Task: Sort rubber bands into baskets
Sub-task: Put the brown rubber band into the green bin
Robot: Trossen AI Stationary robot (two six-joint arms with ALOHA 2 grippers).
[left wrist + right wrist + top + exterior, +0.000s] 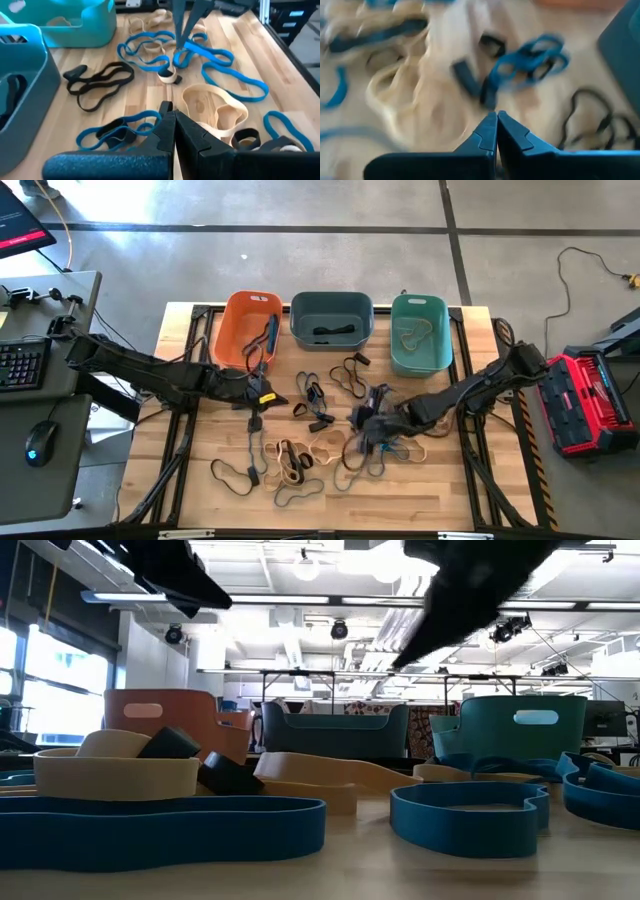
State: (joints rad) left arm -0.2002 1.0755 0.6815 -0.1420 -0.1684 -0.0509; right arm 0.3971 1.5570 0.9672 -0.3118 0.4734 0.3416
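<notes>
My left gripper is far from the teal basket (421, 335), so next my right gripper picks up the tan rubber band lying (326, 445) between both grippers and takes it there.
Three baskets stand in a row at the table's far side: orange (240, 330) with a blue band in it, slate (331, 320) with a black band, teal (420, 335) with a tan band. Blue, black and tan rubber bands (300, 455) lie loose over the table's middle, some overlapping. My left gripper (258, 398) (169, 112) is shut with nothing in it, above the table just in front of the orange basket. My right gripper (365, 420) (496, 116) is shut and slants down over a cluster of blue bands (200, 55). My right gripper's shut fingertips (181, 40) come down from above at a loop of a blue band (187, 50). They do not touch it. Nothing shows between the fingers in the right wrist view.
A black band (100, 82) and a tan band (215, 107) lie between the two grippers. Bare wood shows along the table's near edge (400, 505). Beyond the left edge stands a desk with a keyboard (20, 365) and a mouse; a red case (590, 400) sits beyond the right edge.
</notes>
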